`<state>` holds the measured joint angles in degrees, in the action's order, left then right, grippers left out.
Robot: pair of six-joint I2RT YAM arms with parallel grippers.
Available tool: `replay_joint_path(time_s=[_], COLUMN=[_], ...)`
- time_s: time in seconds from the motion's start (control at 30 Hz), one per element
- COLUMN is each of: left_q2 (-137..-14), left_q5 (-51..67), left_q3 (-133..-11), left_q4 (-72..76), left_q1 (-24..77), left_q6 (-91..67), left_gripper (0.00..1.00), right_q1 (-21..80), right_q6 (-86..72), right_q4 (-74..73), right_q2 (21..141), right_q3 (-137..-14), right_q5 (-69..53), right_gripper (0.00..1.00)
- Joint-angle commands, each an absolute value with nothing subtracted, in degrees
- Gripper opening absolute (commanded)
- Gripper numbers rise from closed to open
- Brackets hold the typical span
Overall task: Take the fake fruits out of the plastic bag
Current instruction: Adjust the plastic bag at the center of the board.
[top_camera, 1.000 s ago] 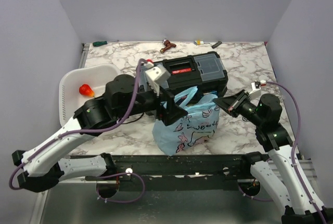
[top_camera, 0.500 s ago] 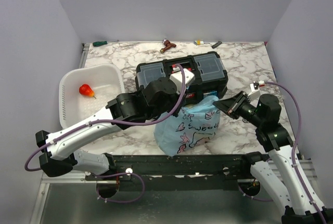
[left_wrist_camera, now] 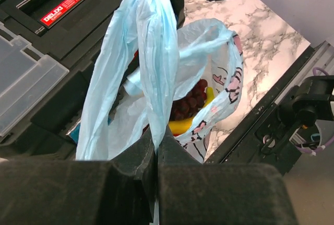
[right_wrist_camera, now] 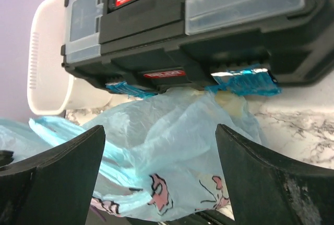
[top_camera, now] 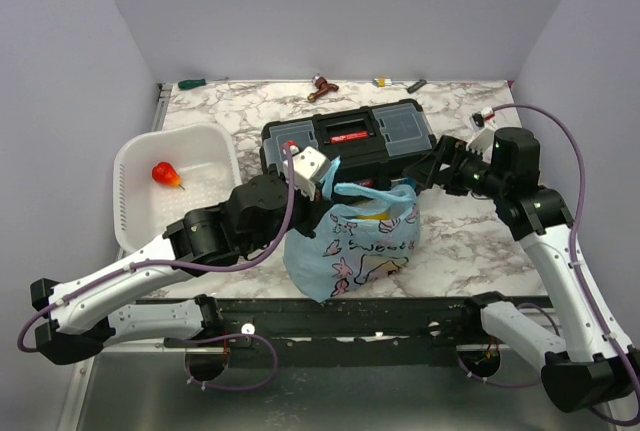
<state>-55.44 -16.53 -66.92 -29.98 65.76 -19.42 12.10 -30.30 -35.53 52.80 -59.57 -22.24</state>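
Observation:
The free loop handle reaches across the bag's opening (top_camera: 372,207) and is open to my right gripper's spread fingers. I keep moving in until the fingers are on both sides of that handle (top_camera: 368,191).
The light-blue plastic bag (top_camera: 352,239) stands in front of the black toolbox (top_camera: 350,136). My left gripper (top_camera: 328,175) is shut on one of its loop handles (left_wrist_camera: 151,52) and holds it up; in the left wrist view the plastic is pinched between the closed jaws (left_wrist_camera: 156,142). Through the open mouth I see a dark red grape bunch (left_wrist_camera: 190,102) and a yellow banana (left_wrist_camera: 183,126). My right gripper (top_camera: 430,166) hangs open just right of the bag, touching nothing; in its wrist view the bag (right_wrist_camera: 172,131) lies beyond the spread fingers (right_wrist_camera: 160,131).
A white slotted basket (top_camera: 135,156) at the left holds a small red pear-shaped fruit (top_camera: 165,173). Small tools lie along the back edge: a green-handled screwdriver (top_camera: 190,82) and a brown piece (top_camera: 322,86). The toolbox stands directly behind the bag.
My left gripper closed on the bag's handle and lifted it. My right gripper opened, let go of the bag's right side and moved a little toward the back.

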Motion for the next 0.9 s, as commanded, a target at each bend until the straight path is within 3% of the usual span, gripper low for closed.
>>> replay_joint_path(time_s=[0.0,0.17,0.43,0.8,0.87], left_q2=[-56.2,-55.6,-55.6,-55.7,-55.5], left_q5=[-17.0,-19.0,-20.3,-20.6,-20.4], left_q3=[-66.2,-64.9,-65.2,-64.3,-64.1], left_q4=[-30.6,-30.4,-31.1,-31.5,-31.3], left_q1=[65.8,65.8,65.6,65.5,65.5], left_q6=[-20.5,-19.9,-18.9,-20.1,-20.2], left_gripper=[0.0,0.0,0.0,0.0,0.0], right_q1=[12.5,17.4,42.1,56.8,57.4], right_q6=[-26.2,-27.7,-26.0,-10.6,-9.4], right_q4=[-34.6,-34.0,-30.2,-31.7,-31.3], right_q2=[54.4,57.3,60.5,64.5,65.1], right_q3=[-63.0,-65.4,-68.8,-71.1,-70.1], right_q5=[-31.3,-29.8,-10.5,6.4,8.7], right_gripper=[0.92,0.93,0.94,0.94,0.91])
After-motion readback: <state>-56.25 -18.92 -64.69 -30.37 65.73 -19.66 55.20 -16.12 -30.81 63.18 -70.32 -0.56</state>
